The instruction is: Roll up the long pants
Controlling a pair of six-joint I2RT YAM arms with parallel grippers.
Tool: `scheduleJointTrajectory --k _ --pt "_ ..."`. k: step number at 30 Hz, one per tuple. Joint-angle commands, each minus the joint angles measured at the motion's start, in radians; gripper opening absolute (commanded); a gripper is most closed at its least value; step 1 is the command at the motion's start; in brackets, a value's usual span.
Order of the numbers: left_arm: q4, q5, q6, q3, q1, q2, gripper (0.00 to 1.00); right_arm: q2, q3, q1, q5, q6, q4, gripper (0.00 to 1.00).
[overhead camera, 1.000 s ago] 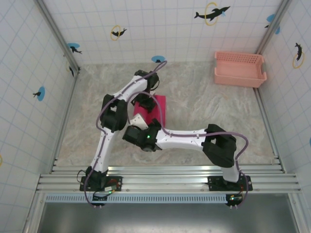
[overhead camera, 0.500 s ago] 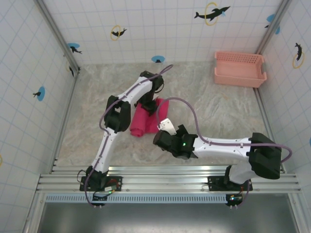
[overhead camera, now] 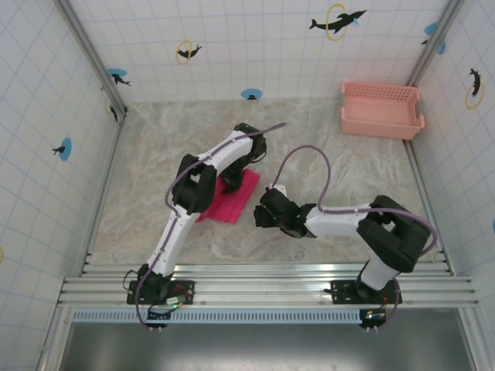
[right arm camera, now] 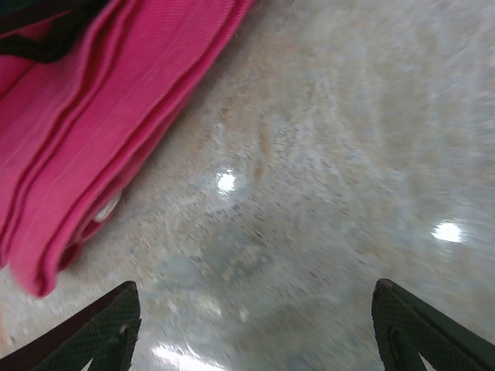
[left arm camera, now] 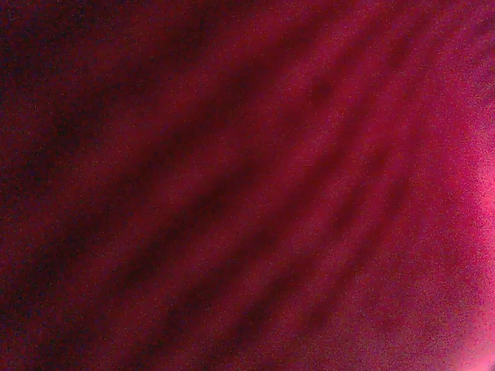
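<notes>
Next, I take the long pants by their stacked edges with my right gripper and carry them over, since the basket is out of my left gripper's reach.
The long pants lie folded into a thick magenta slab on the marbled table, left of centre. My left gripper reaches down onto their far end. Its wrist camera sits so close that the long pants are a dim red blur, and its fingers are hidden. My right gripper hovers low over bare table just right of the slab. In the right wrist view the right gripper is open, its dark fingertips wide apart with nothing between them. The stacked edges of the long pants run along the upper left.
A pale salmon slotted basket stands in the far right corner against the tiled wall. Tiled walls close in the table on three sides. The metal rail with both arm bases runs along the near edge.
My right gripper has pulled off the pants and swung to their right, its arm folding back. The left gripper has shifted slightly right. The pants have turned to lie at a slant.
</notes>
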Motion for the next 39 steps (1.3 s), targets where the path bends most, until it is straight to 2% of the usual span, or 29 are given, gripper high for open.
scheduleJointTrajectory --k 1,7,13,19,21,25,28,30,31,32,34,35,38,39 --pt "0.050 -0.030 -0.027 -0.069 0.015 0.055 0.97 0.112 0.054 -0.013 -0.120 0.157 0.208 0.76" --pt "0.033 0.034 -0.014 -0.043 0.015 0.039 0.98 0.327 0.119 -0.005 -0.181 0.334 0.449 0.65" --pt "0.050 0.263 -0.001 0.001 0.021 -0.039 0.97 0.434 0.116 0.010 -0.174 0.452 0.617 0.57" --pt "0.084 0.469 -0.005 -0.004 0.024 -0.145 0.97 0.452 0.134 0.006 -0.165 0.470 0.598 0.51" --pt "0.090 0.511 -0.008 -0.004 0.024 -0.177 0.98 0.463 0.151 0.004 -0.171 0.471 0.592 0.40" --pt "0.099 0.577 -0.021 -0.007 0.024 -0.247 0.97 0.490 0.196 -0.002 -0.193 0.482 0.554 0.36" --pt "0.181 0.686 -0.049 -0.092 0.024 -0.316 0.97 0.505 0.205 -0.005 -0.195 0.490 0.559 0.35" --pt "0.275 0.759 -0.083 -0.188 0.023 -0.364 0.97 0.511 0.206 -0.010 -0.194 0.490 0.557 0.37" --pt "0.323 0.793 -0.098 -0.237 0.026 -0.381 0.97 0.515 0.203 -0.014 -0.195 0.491 0.560 0.41" --pt "0.354 0.812 -0.109 -0.273 0.023 -0.388 0.97 0.518 0.198 -0.018 -0.196 0.492 0.570 0.48" --pt "0.412 0.835 -0.128 -0.339 0.027 -0.384 0.97 0.518 0.181 -0.026 -0.204 0.491 0.597 0.71" --pt "0.426 0.843 -0.132 -0.369 0.027 -0.376 0.98 0.514 0.170 -0.027 -0.205 0.490 0.608 0.79" --pt "0.520 0.899 -0.167 -0.463 0.031 -0.368 0.97 0.508 0.144 -0.029 -0.210 0.479 0.645 0.91" --pt "0.554 0.930 -0.186 -0.495 0.036 -0.369 0.98 0.513 0.146 -0.029 -0.221 0.473 0.660 0.92"
